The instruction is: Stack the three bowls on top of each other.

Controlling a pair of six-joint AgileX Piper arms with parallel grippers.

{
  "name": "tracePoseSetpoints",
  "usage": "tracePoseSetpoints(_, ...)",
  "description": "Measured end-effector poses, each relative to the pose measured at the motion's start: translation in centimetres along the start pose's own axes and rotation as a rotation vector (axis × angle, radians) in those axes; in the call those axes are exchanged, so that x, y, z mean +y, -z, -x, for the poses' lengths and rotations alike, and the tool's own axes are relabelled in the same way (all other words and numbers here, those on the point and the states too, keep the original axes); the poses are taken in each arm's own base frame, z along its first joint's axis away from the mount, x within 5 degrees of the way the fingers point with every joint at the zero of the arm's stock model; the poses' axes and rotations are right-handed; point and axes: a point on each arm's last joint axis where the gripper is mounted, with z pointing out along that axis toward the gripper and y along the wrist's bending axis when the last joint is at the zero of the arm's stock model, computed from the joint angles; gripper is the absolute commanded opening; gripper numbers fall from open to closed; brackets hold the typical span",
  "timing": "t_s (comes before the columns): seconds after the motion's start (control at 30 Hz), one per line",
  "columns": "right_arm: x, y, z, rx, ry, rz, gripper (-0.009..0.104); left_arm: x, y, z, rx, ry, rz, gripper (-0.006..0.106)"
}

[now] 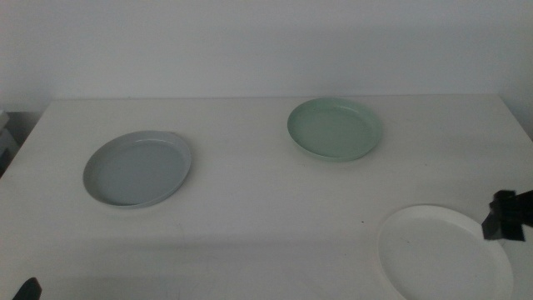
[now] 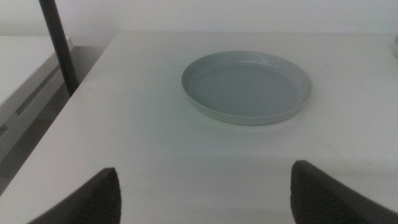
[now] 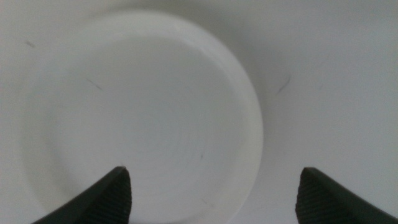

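My gripper will stack the plates, and the mint green plate (image 1: 335,130) will fit inside the white plate and hide it, because the shallow round rims (image 1: 426,208) match.
Three plates lie apart on the white table. The grey-blue plate (image 1: 137,168) is at the left and also shows in the left wrist view (image 2: 247,87). The mint green plate (image 1: 335,129) is at the back, right of middle. The white plate (image 1: 444,252) is at the front right and takes up the left and middle of the right wrist view (image 3: 140,118). My right gripper (image 1: 505,218) hangs over the white plate's right rim, open and empty (image 3: 211,193). My left gripper (image 2: 202,193) is open and empty, low at the front left corner (image 1: 25,290), short of the grey-blue plate.
The white table (image 1: 250,208) ends at a wall behind. A dark post (image 2: 59,46) stands off the table's left edge in the left wrist view. Faint scratches mark the table beside the white plate (image 3: 283,86).
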Motion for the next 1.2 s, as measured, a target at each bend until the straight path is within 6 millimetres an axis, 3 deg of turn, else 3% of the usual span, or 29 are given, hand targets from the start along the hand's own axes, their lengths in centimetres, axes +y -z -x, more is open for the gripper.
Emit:
tracePoseSetpoints(0.23, -2.0, -5.0, 1.1, 0.097, -0.071, -0.038, 0.072, 0.0, 0.0, 0.0, 0.0, 0.0, 0.0, 0.097)
tracePoseSetpoints(0.37, -3.1, -7.4, 1.3, 0.136, -0.099, -0.058, 0.062, 0.0, 0.0, 0.0, 0.0, 0.0, 0.0, 0.097)
tracePoseSetpoints(0.67, -3.5, -10.5, 1.5, 0.176, -0.107, -0.064, 0.032, 0.0, 0.0, 0.0, 0.0, 0.0, 0.0, 0.097)
tracePoseSetpoints(0.83, -3.4, -10.7, 1.6, 0.175, -0.12, -0.057, -0.001, 0.0, 0.0, 0.0, 0.0, 0.0, 0.0, 0.097)
tracePoseSetpoints(1.03, -2.6, -8.4, 2.4, 0.148, -0.108, -0.042, -0.001, 0.0, 0.0, 0.0, 0.0, 0.0, 0.0, 0.097)
tracePoseSetpoints(1.2, 0.6, -5.0, 3.9, 0.093, -0.066, 0.026, -0.001, 0.0, 0.0, 0.0, 0.0, 0.0, 0.0, 0.097)
